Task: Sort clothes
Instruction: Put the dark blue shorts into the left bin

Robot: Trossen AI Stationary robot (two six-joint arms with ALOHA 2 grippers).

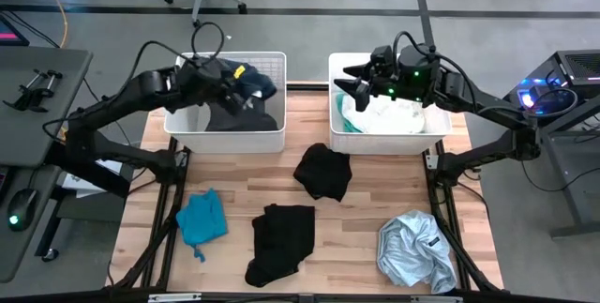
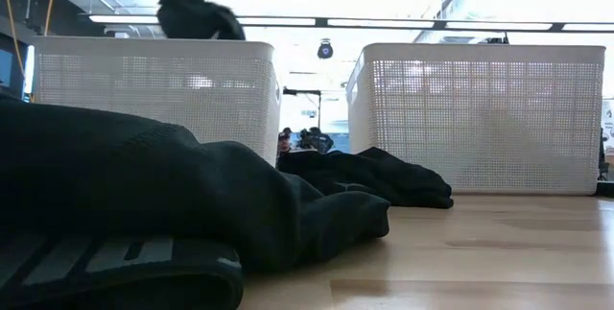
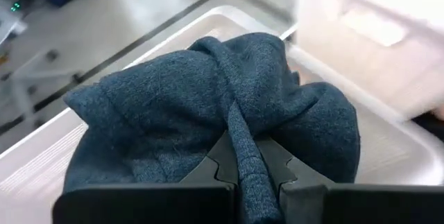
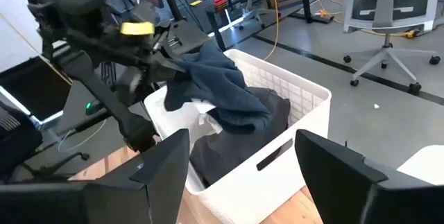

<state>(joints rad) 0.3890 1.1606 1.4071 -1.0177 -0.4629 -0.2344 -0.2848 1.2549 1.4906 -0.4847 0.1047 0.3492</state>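
The blue-grey garment [image 1: 255, 80] hangs inside the basket's rim over the dark grey garment [image 1: 244, 118]. My left gripper should keep moving it down until it rests there, then let go.
My left gripper [image 1: 228, 85] is over the left white basket [image 1: 272, 139], shut on a dark blue-grey knit garment [image 1: 255, 83]. The garment also shows in the right wrist view [image 4: 222, 85] and above the basket's rim in the low view [image 2: 192, 12]. A dark grey garment [image 4: 229, 141] lies in that basket. My right gripper [image 1: 351, 88] hangs open and empty over the right basket [image 1: 441, 139], which holds white [image 1: 398, 115] and teal [image 1: 349, 123] clothes. Two black garments [image 1: 323, 172] [image 1: 281, 237], a teal one [image 1: 202, 217] and a pale grey-blue one [image 1: 417, 247] lie on the table. My left gripper pinches a bunched fold of the blue-grey garment [image 3: 241, 141] between its two fingers [image 3: 277, 165]. The rest of the cloth bulges slack beyond the fingertips. The garment hangs below the gripper over the left basket, and its lower end [image 4: 253, 116] reaches the dark clothes inside.
The two baskets stand side by side at the table's far edge with a gap between them. Bare wood [image 1: 366, 219] shows between the garments on the table. A black garment [image 2: 144, 204] fills the low view's foreground. Office chairs and desks stand beyond the table.
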